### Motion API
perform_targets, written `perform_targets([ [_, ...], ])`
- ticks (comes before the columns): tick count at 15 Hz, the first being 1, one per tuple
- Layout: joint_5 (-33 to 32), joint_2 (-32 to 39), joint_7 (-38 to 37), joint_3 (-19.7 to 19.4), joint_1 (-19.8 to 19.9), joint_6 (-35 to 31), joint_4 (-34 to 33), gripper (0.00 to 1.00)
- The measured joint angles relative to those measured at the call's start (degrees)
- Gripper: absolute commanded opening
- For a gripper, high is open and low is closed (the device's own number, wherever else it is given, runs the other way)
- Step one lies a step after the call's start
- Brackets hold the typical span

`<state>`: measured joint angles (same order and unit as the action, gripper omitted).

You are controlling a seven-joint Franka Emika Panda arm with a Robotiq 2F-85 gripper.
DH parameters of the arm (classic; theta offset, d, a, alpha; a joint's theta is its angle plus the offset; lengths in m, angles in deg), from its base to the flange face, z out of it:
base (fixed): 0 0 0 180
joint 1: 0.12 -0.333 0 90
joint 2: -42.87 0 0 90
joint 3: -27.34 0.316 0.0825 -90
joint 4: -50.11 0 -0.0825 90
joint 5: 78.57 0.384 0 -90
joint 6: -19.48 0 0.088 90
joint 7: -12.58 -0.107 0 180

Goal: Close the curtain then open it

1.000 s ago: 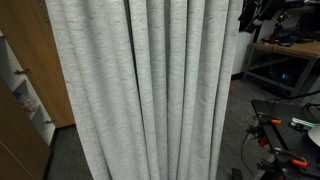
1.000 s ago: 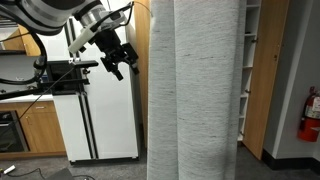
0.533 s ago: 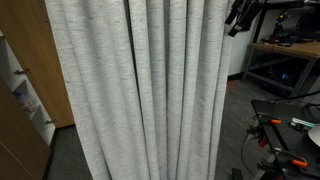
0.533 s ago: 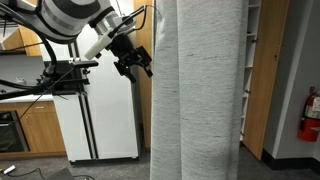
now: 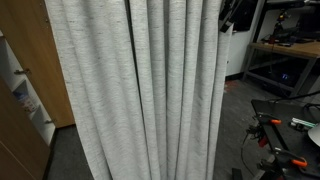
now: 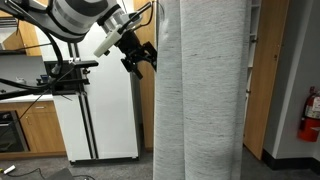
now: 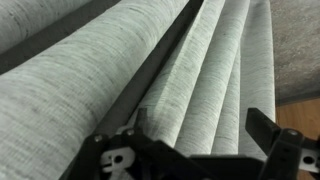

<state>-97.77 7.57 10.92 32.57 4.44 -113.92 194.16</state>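
My gripper should keep heading toward the curtain until fabric fills the fingers, then close, since narrow folds at the curtain's edge (image 7: 208,95) stand between my open fingers.
The curtain (image 5: 140,90) is a tall light grey woven drape with deep vertical folds; it fills most of an exterior view and hangs as a bunched column in the middle of the other exterior view (image 6: 200,90). My gripper (image 6: 143,58) is open and empty, right beside the curtain's edge at upper height; whether it touches the fabric I cannot tell. In an exterior view it shows as a dark shape at the curtain's upper right edge (image 5: 232,14). In the wrist view the curtain folds (image 7: 190,70) fill the frame, with my open jaws (image 7: 200,135) spread before them.
A white refrigerator (image 6: 95,110) and a black stand stand behind my arm. Wooden cabinets (image 6: 262,70) flank the curtain. A workbench (image 5: 285,55) with tools stands at the right, and a wooden shelf unit (image 5: 25,80) at the left.
My gripper has moved slightly sideways toward the curtain, from close to it to right at its edge. The curtain has shifted slightly at that edge.
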Motion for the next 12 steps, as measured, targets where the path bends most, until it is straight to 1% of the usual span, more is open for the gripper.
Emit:
perform_targets([
  [5, -3.76, 0.12, -1.97, 0.54, 1.47, -0.95, -2.63, 1.00],
  [9, -5.05, 0.17, -2.93, 0.79, 1.84, -1.96, -3.14, 1.00],
  [12, -7.43, 0.52, -3.64, 1.06, 2.43, -6.25, -3.16, 1.00],
])
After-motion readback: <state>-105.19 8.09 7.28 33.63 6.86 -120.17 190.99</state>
